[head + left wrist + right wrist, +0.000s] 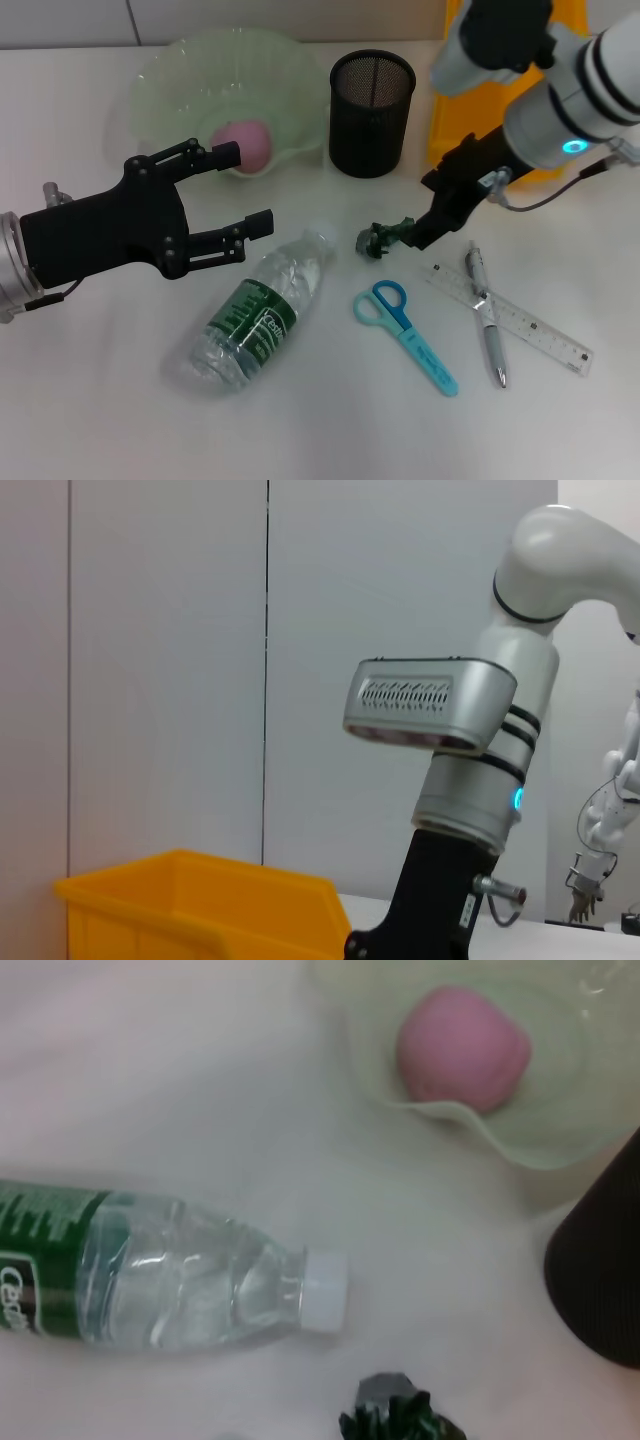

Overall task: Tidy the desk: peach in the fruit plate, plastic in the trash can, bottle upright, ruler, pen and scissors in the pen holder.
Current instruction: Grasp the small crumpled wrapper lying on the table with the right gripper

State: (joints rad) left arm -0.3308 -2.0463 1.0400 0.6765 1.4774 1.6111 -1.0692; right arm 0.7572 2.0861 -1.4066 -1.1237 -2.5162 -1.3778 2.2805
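Note:
I should keep reaching with my right gripper, because the dark green plastic (pixel 376 239) is clear of the scissors and in line with its fingers. I will close once the fingers straddle the plastic.
The pink peach (pixel 247 144) (pixel 462 1048) lies in the pale green fruit plate (pixel 190 70) (pixel 565 1120). A clear bottle (pixel 258 312) (pixel 170 1280) with a green label lies on its side mid-table, its white cap pointing to the pen holder (pixel 372 112). My left gripper (pixel 245 190) hovers open between the plate and the bottle. My right gripper (pixel 405 235) is open at the crumpled dark green plastic (pixel 377 240) (pixel 400 1422), low over the table. The blue scissors (pixel 405 335), the clear ruler (pixel 510 318) and the silver pen (pixel 487 318) lie flat at the front right.
The yellow trash can (pixel 455 125) (pixel 200 900) stands at the back right, behind my right arm. The black mesh pen holder (pixel 600 1270) stands upright between the plate and the can. The pen lies across the ruler.

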